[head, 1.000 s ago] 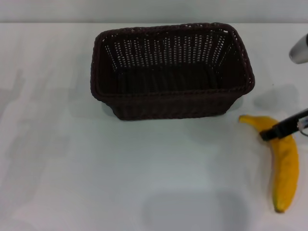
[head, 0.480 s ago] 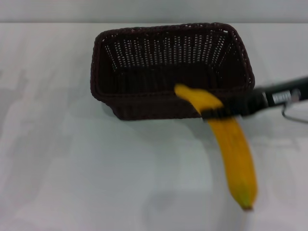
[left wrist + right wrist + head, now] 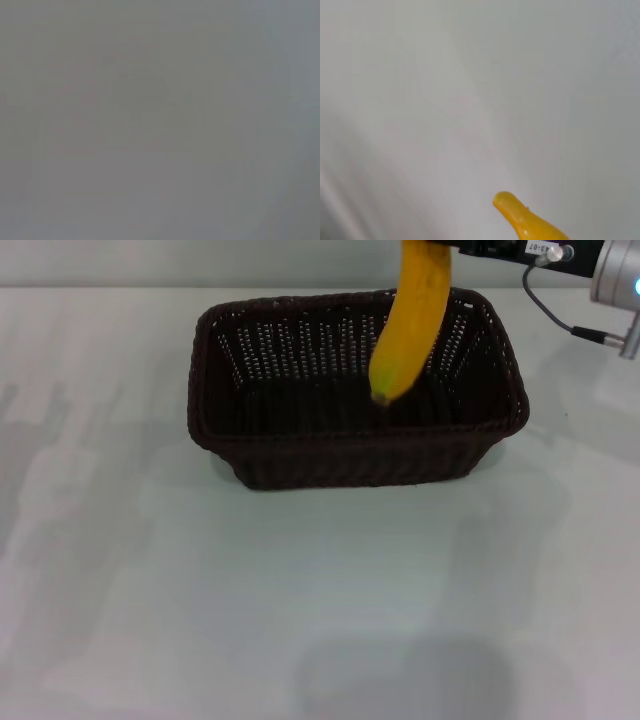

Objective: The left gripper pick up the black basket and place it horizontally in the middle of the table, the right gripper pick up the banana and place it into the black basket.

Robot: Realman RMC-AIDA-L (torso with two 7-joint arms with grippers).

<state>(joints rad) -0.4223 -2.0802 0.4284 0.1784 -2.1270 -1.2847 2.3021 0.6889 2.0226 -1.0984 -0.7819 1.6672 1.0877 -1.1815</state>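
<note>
I should keep lowering the banana with my right gripper toward the empty basket's bottom (image 3: pixel 330 408), releasing it there, since the banana's lower tip (image 3: pixel 382 397) hangs inside the black basket's rim.
The black basket (image 3: pixel 350 462) stands lengthwise across the middle of the white table (image 3: pixel 300 590), open side up. The banana (image 3: pixel 410 320) hangs nearly upright over the basket's right half, with its dark lower tip inside the rim line. My right gripper (image 3: pixel 445 244) is shut on the banana's upper end at the top edge of the head view. One end of the banana also shows in the right wrist view (image 3: pixel 525 220). The left gripper is out of view, and the left wrist view shows only plain grey.
My right arm's silver-grey body (image 3: pixel 615 280) and a thin dark cable (image 3: pixel 550 308) reach in over the table's far right. The table's back edge (image 3: pixel 100 286) runs just behind the basket.
My right gripper lifted the banana from the table at the right and carried it up and left. The banana now hangs over the basket. The basket has not moved.
</note>
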